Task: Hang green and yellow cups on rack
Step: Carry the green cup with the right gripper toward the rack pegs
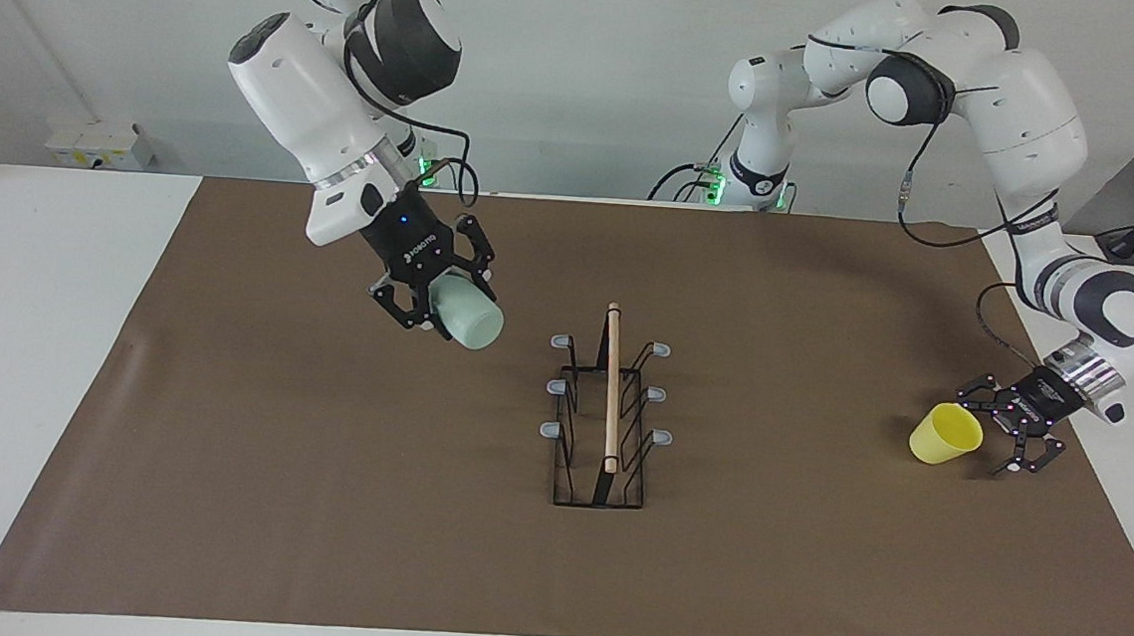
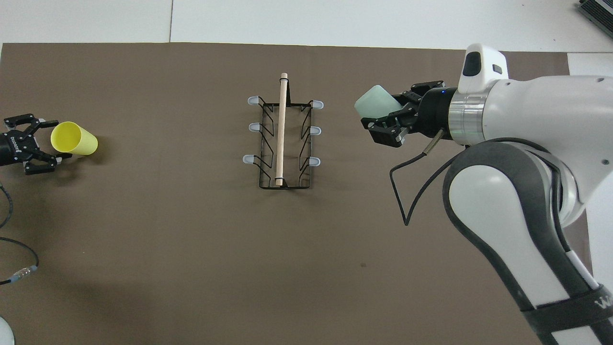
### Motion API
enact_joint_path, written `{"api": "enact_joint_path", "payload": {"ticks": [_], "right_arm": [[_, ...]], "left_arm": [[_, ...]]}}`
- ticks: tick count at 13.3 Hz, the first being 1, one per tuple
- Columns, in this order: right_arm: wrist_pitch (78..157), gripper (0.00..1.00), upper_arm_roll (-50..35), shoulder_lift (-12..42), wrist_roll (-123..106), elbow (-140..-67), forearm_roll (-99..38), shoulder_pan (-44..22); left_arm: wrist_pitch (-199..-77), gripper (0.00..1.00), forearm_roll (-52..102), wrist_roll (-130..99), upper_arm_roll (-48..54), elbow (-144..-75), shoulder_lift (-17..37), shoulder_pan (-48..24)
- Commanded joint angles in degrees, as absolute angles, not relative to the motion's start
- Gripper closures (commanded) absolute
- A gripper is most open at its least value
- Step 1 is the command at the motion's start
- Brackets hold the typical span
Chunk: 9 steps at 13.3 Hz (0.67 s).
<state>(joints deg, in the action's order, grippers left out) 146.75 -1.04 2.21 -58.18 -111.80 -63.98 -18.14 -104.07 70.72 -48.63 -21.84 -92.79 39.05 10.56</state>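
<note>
My gripper will leave the yellow cup [image 2: 74,138] hanging upside down and tilted when it slips the cup's opening over a wire, because the rack's grey-tipped wires [image 2: 249,158] stick outward.
My right gripper [image 1: 443,311] is shut on the pale green cup [image 1: 468,317], which it holds tilted in the air over the brown mat, beside the rack toward the right arm's end. The rack [image 1: 611,391] stands mid-table, a black wire frame with a wooden rod on top and grey-tipped prongs, all bare. The yellow cup [image 1: 945,433] stands upright on the mat toward the left arm's end. My left gripper [image 1: 990,434] is open, low at the cup's mouth, its fingers on either side of the rim. Overhead: green cup [image 2: 376,101], right gripper [image 2: 383,119], rack [image 2: 281,125], yellow cup [image 2: 74,139], left gripper [image 2: 47,143].
A brown mat [image 1: 315,500] covers most of the white table [image 1: 38,321]. A loose cable [image 2: 17,270] lies near the left arm's base. A small grey box [image 1: 100,143] sits at the table's edge by the wall, at the right arm's end.
</note>
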Motion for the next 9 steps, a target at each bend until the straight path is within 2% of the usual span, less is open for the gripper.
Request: {"api": "enact_joint_path", "payload": {"ticks": [1, 4, 6, 8, 9], "right_arm": [[154.7, 1.00, -1.1, -3.2, -70.0, -120.2, -82.7, -22.2], [154.8, 1.00, -1.1, -4.5, -88.3, -123.2, -99.8, -22.3], [154.2, 1.00, -1.1, -4.3, -105.9, -123.7, -119.4, -22.6], [150.7, 1.00, -1.1, -4.0, -121.3, -125.4, -137.3, -24.3], [148.3, 1.00, -1.1, -4.0, -124.9, -126.6, -141.9, -24.3]], "left_arm": [[-104.3, 0.00, 72.2, -47.5, -22.2, -96.9, 36.1, 9.7], [-103.2, 0.00, 72.2, -47.0, -22.1, -97.5, 35.3, 9.5], [-99.7, 0.00, 72.4, -37.5, -22.1, -100.7, 33.7, 8.8], [-101.9, 0.00, 74.0, -37.1, -22.3, -102.2, 33.6, 8.1], [-102.0, 0.00, 74.1, -37.1, -22.2, -102.3, 33.6, 7.7]]}}
